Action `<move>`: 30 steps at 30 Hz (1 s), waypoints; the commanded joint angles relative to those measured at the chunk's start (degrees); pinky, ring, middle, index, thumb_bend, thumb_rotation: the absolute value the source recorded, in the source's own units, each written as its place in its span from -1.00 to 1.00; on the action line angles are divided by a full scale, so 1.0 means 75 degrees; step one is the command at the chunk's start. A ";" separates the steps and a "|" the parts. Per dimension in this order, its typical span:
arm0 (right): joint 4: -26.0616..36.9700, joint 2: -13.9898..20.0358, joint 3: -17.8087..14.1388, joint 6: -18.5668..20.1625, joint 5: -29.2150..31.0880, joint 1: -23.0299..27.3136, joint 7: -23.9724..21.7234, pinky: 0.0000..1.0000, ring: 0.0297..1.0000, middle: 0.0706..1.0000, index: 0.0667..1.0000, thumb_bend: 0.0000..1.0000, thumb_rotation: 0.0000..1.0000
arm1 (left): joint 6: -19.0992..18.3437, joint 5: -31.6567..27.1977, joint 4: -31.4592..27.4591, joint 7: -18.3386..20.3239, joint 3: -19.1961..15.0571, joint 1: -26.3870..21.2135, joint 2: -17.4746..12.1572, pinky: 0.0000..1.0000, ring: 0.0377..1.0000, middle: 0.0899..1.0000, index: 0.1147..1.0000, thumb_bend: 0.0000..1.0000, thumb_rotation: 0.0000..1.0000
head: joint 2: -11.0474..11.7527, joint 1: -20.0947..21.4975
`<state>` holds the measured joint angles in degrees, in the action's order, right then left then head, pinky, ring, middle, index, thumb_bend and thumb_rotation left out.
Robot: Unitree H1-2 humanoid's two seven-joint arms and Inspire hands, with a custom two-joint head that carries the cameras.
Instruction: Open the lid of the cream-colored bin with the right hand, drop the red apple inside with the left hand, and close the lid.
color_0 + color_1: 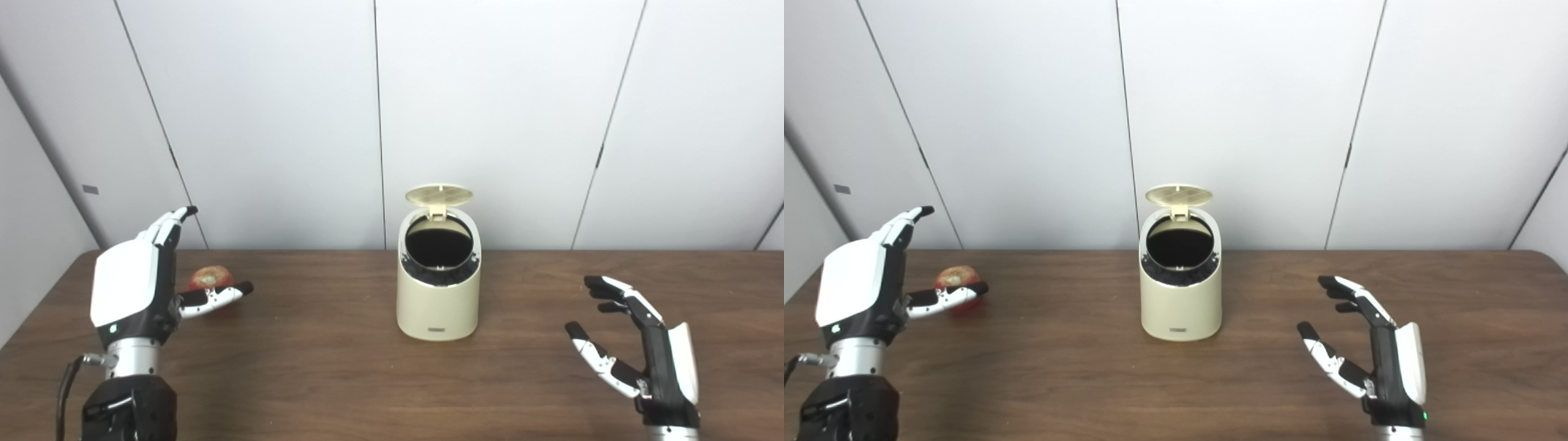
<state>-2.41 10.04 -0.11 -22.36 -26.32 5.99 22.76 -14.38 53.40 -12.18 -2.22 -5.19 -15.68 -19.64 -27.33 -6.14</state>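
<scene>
A small hinge [438, 213] connects the round lid [439, 195] to the bin's back rim. I expect the lid to swing forward and cover the bin's opening when I push it.
The cream-colored bin [438, 294] stands at the middle of the wooden table [318, 367]. Its round lid [439, 195] is tipped up at the back, and the dark opening [439, 242] shows. A red apple [210, 278] lies on the table at the left, far from the bin. My left hand [138, 282] is open just in front of and beside the apple, thumb reaching under its near side; whether it touches is unclear. My right hand [637, 337] is open, palm facing left, low over the table to the right of the bin, holding nothing.
White wall panels [490, 122] rise right behind the table's far edge. The table's left edge [43, 306] runs close to my left arm. Bare wood lies between the bin and each hand.
</scene>
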 commanded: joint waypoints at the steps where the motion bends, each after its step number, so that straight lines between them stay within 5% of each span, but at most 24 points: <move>1: -0.0235 0.0020 -0.0055 -0.0231 -0.0030 -0.0183 0.0014 0.22 0.38 0.40 0.37 -0.53 -0.41 | -0.0083 0.0075 0.0132 -0.0003 0.0039 -0.0404 -0.0259 0.26 0.60 0.69 0.68 1.00 -0.30 | -0.0012 -0.0101; 8: -0.0617 0.0257 -0.0256 -0.0540 0.0295 -0.0079 0.0026 0.22 0.38 0.41 0.38 -0.54 -0.62 | -0.0762 -0.0450 0.0617 0.0700 0.0183 -0.0815 -0.0183 0.22 0.60 0.73 0.73 1.00 -0.29 | -0.0013 -0.0906; 13: -0.0636 0.0434 -0.0343 -0.0553 0.0588 -0.0002 -0.0064 0.19 0.37 0.40 0.37 -0.56 -0.71 | -0.1212 -0.0630 0.0859 0.0598 0.0323 -0.0924 0.0036 0.25 0.62 0.74 0.76 1.00 -0.31 | 0.0013 -0.1746; 23: 0.0096 0.0262 -0.0637 0.0286 0.0748 0.0034 -0.0500 -0.06 0.23 0.28 0.25 -0.48 0.18 | -0.1392 -0.0434 0.1517 -0.0027 0.0633 -0.1177 0.0035 0.23 0.50 0.54 0.77 1.00 -0.33 | 0.0057 -0.2703; 30: -0.0014 0.0252 -0.0694 0.0355 0.0621 0.0074 -0.0470 -0.16 0.16 0.23 0.20 -0.32 0.47 | -0.1521 -0.0398 0.1861 -0.0126 0.0785 -0.1187 -0.0131 0.34 0.54 0.58 0.76 1.00 -0.32 | 0.0141 -0.2803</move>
<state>-2.90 11.76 -4.87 -18.62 -21.11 5.80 18.92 -25.35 49.12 2.31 -1.75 0.80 -22.28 -18.78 -26.28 -27.16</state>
